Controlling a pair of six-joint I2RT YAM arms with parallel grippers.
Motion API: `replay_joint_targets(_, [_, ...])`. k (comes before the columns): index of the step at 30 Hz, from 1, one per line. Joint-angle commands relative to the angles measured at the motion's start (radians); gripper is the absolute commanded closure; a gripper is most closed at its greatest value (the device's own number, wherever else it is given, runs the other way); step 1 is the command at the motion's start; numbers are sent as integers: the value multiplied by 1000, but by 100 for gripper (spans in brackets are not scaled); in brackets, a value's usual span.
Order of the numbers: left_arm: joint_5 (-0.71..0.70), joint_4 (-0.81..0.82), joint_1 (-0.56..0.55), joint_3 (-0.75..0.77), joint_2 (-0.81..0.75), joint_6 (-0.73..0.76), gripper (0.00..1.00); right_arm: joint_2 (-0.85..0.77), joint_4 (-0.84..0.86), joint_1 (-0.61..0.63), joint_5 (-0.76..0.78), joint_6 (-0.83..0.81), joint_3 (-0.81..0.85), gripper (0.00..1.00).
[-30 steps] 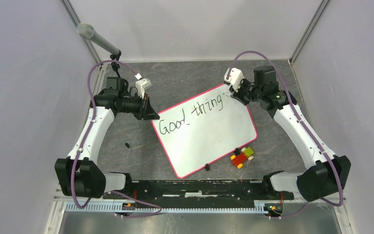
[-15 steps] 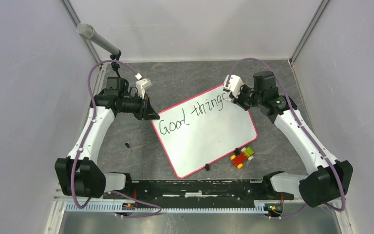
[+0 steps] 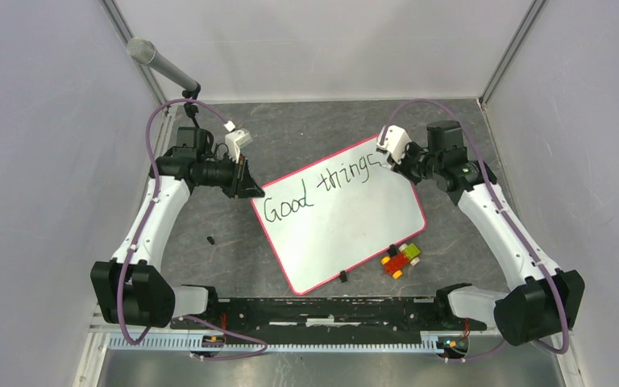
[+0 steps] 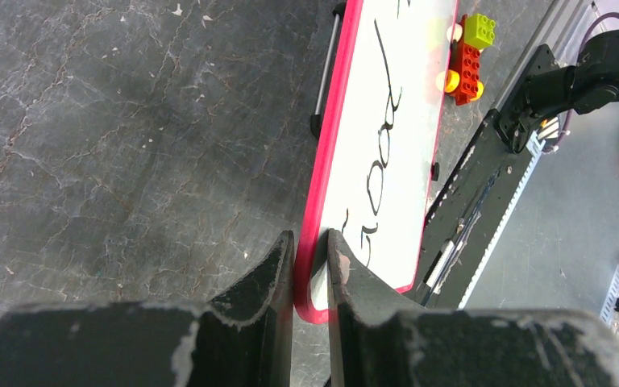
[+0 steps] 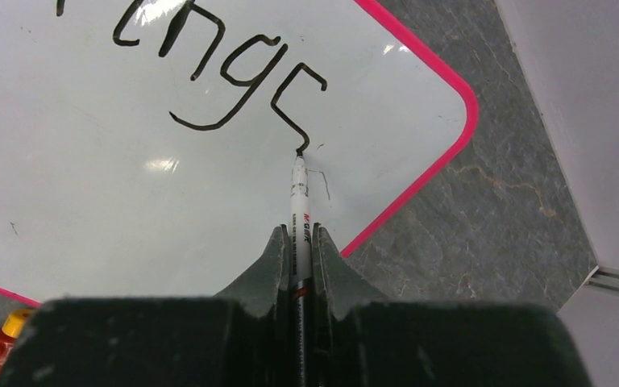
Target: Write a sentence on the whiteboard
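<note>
My left gripper is to regrip the whiteboard's corner while my right gripper starts the next line below "Good", because the final "s" is close to the whiteboard's rim.
The whiteboard, white with a red-pink rim, lies tilted on the dark table. The sentence reads "Good things" in one black line. My left gripper is shut on the board's left corner; in the left wrist view the rim sits between the jaws. My right gripper is shut on a white marker. The marker tip touches the board at the end of the final "s", near the board's far right corner.
A small toy of coloured bricks lies by the board's near edge, towards its right end. A small black cap lies on the table to the left. Another black piece sits at the board's near edge. A microphone stands at the back left.
My right gripper moved towards the front and slightly right with the marker, and the letter "s" was added after "thing". The left arm and board have not moved.
</note>
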Motion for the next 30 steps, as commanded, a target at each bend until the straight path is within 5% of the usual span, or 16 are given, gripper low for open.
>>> replay_joint_targets(1, [-61, 30, -27, -11, 17, 7, 98, -27, -44, -2, -37, -22, -31, 100])
replay_joint_targets(13, [-69, 40, -40, -3, 19, -16, 96, -22, -77, 43, -113, 23, 64, 100])
replay_joint_targets(23, [-50, 14, -35, 20, -9, -59, 49, -63, -144, 71, -232, 45, 100, 100])
replay_joint_targets(30, [-1, -26, 4, -4, -48, -55, 31, -100, -62, 137, -309, 147, 37, 100])
